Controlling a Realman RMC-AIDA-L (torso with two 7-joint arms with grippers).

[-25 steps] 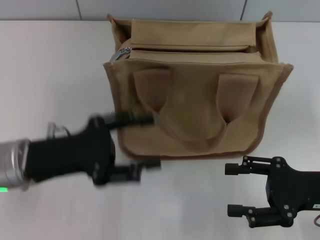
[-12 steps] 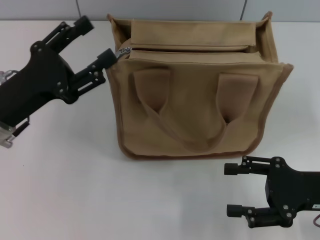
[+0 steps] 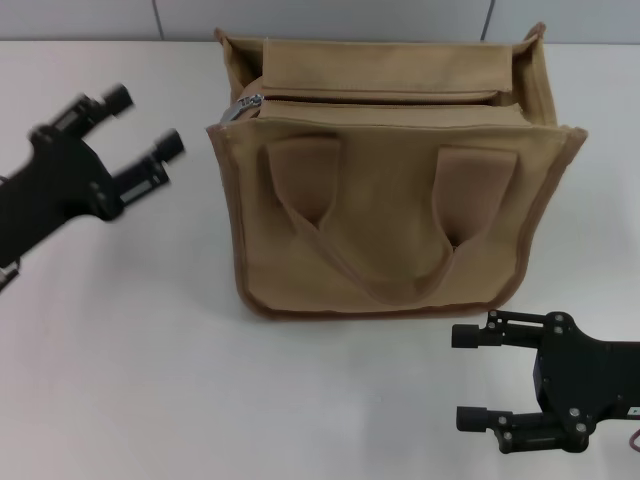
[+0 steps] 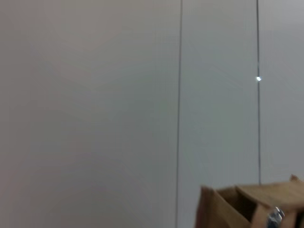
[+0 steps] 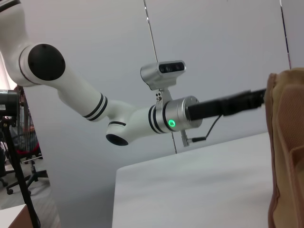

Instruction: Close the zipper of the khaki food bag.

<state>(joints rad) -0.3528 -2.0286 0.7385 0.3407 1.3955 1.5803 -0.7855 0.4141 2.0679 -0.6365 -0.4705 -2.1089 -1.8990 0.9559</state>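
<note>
The zipper's end lies loose inside the bag's top corner (image 3: 238, 82). Next, my left gripper comes back, grips that end (image 3: 252, 90) and pulls it tight before the slider moves.
The khaki food bag (image 3: 390, 215) stands upright in the middle of the white table, handles toward me. Its zipper (image 3: 380, 98) runs along the top, with the silver slider (image 3: 245, 105) at the left end. My left gripper (image 3: 145, 121) is open and empty, in the air left of the bag, a short way from the slider and apart from it. The left wrist view shows the bag's top corner (image 4: 237, 209) and the slider (image 4: 274, 217) at the picture's edge. My right gripper (image 3: 465, 377) is open and empty, parked in front of the bag at the right.
The white table (image 3: 130, 350) stretches around the bag; a grey panelled wall (image 3: 320, 15) stands behind it. The right wrist view shows my left arm (image 5: 142, 118) and the bag's side edge (image 5: 287, 152).
My left gripper swung from the bag's front left up to the slider end, then drew back to the left, away from the bag. The bag and right arm have not moved.
</note>
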